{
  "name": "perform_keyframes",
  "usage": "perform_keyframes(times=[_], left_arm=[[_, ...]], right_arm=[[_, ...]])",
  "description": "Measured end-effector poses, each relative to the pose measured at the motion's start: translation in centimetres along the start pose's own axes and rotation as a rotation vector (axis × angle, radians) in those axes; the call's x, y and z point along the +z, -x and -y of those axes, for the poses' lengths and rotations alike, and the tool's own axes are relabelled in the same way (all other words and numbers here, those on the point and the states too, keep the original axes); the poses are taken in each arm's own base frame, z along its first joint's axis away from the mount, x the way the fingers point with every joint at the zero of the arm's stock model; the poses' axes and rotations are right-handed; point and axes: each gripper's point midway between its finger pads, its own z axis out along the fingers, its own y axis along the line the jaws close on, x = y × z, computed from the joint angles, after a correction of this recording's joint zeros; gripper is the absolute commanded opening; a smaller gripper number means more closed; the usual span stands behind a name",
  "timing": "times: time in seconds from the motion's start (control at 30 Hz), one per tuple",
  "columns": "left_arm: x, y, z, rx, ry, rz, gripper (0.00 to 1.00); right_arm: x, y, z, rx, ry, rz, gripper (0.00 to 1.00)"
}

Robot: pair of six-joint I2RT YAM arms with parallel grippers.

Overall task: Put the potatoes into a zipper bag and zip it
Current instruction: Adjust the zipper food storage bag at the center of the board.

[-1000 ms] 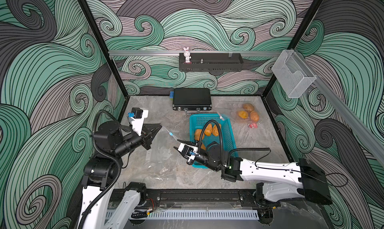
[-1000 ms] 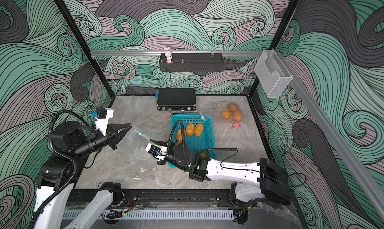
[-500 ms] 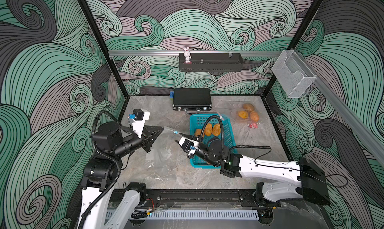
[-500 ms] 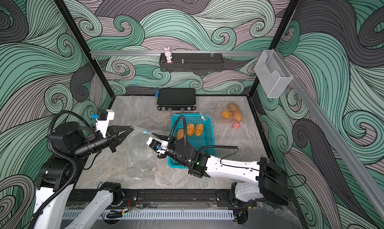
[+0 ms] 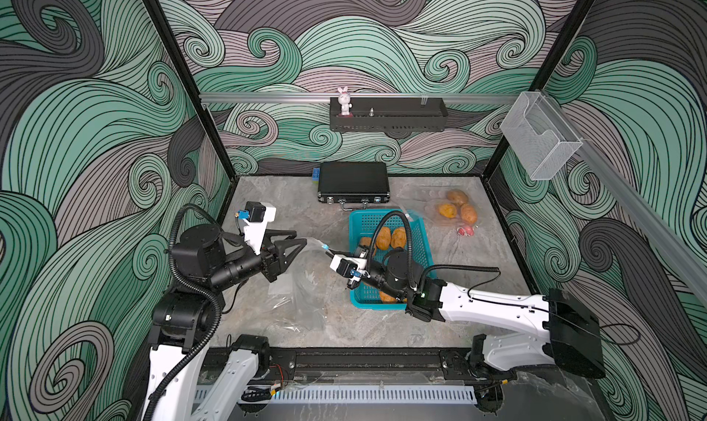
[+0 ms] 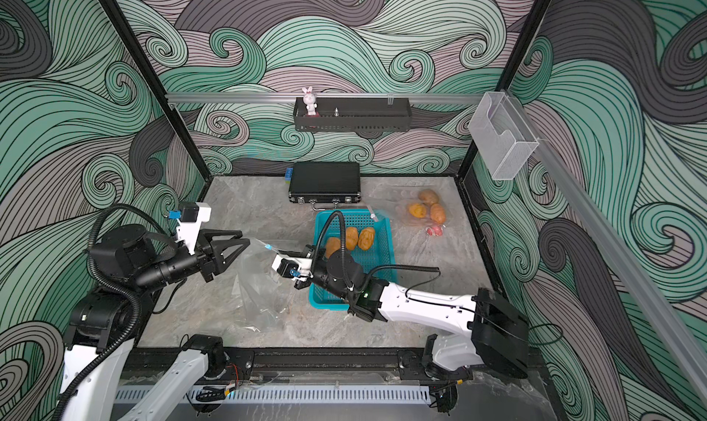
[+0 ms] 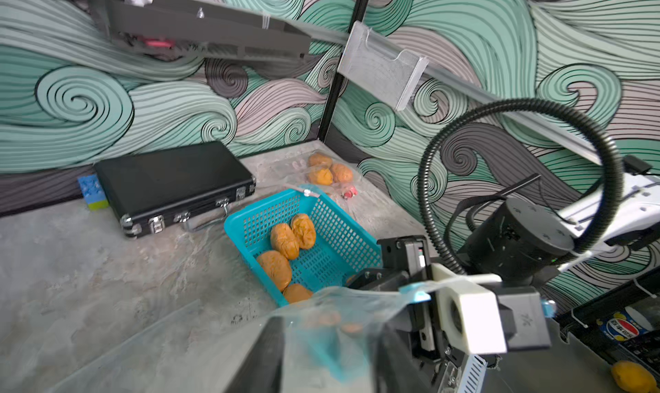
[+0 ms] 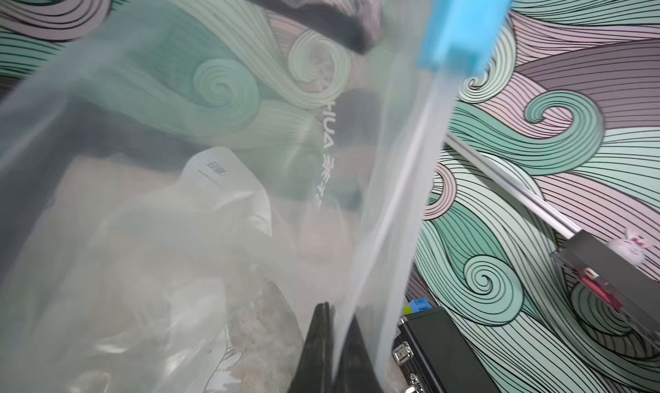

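Observation:
The bag rim's slider end (image 5: 324,246) is pointing at my left gripper, so next my right gripper turns the bag's rim crosswise before my left gripper pinches the rim's middle (image 8: 354,298).
A clear zipper bag (image 5: 302,285) hangs between both arms, with its lower part crumpled on the floor. Its blue slider (image 5: 324,247) sits at the raised rim. My right gripper (image 5: 333,253) is shut on that rim beside the slider; in the right wrist view its fingertips (image 8: 321,323) pinch the rim strip. My left gripper (image 5: 301,242) is open, its fingers (image 7: 264,355) apart with the bag's other rim end lying loosely between them. Several orange-tan potatoes (image 5: 390,238) lie in a teal basket (image 5: 378,212) behind the right wrist.
A second clear bag holding three potatoes (image 5: 455,208) lies at the back right with a small pink thing (image 5: 466,230) beside it. A black case (image 5: 354,182) stands against the back wall, with a small blue block (image 5: 316,173) beside it. The right arm's cable (image 5: 394,224) arcs over the basket.
The left gripper has opened and let go of the bag's rim. The right gripper has lifted a little towards the slider and shut on the rim.

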Motion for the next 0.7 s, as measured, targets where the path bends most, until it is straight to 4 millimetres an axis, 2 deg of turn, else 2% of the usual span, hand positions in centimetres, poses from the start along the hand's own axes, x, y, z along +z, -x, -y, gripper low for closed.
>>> perform_keyframes(times=[0.1,0.13,0.2,0.3,0.43,0.5,0.57,0.7], left_arm=[[0.0,-2.0,-2.1,-0.095,0.116,-0.092,0.82],[-0.2,-2.5,-2.8,-0.122,0.164,-0.123,0.90],[-1.1,-2.6,-3.7,-0.160,0.252,-0.156,0.93],[-3.2,-1.1,-4.4,-0.182,0.380,-0.157,0.94],[-5.3,1.8,-2.8,-0.165,0.393,-0.076,0.90],[-5.0,1.9,-1.5,-0.173,0.320,-0.079,0.87],[-3.7,1.0,-0.7,-0.209,0.233,-0.125,0.83],[-0.8,-2.2,-1.0,-0.321,0.132,-0.248,0.82]], right_arm=[[-0.8,-1.3,-1.3,-0.161,0.104,-0.009,0.00],[-1.1,-1.8,-1.8,-0.234,0.145,-0.015,0.00],[-1.7,-2.8,-2.6,-0.350,0.205,-0.031,0.00],[-2.4,-4.1,-3.9,-0.515,0.289,-0.047,0.00],[-3.2,-5.1,-5.1,-0.680,0.366,-0.047,0.00],[-3.4,-5.4,-5.5,-0.738,0.394,-0.039,0.00],[-3.5,-5.4,-5.7,-0.795,0.421,-0.028,0.00],[-3.2,-4.3,-5.5,-0.881,0.455,0.033,0.00]])
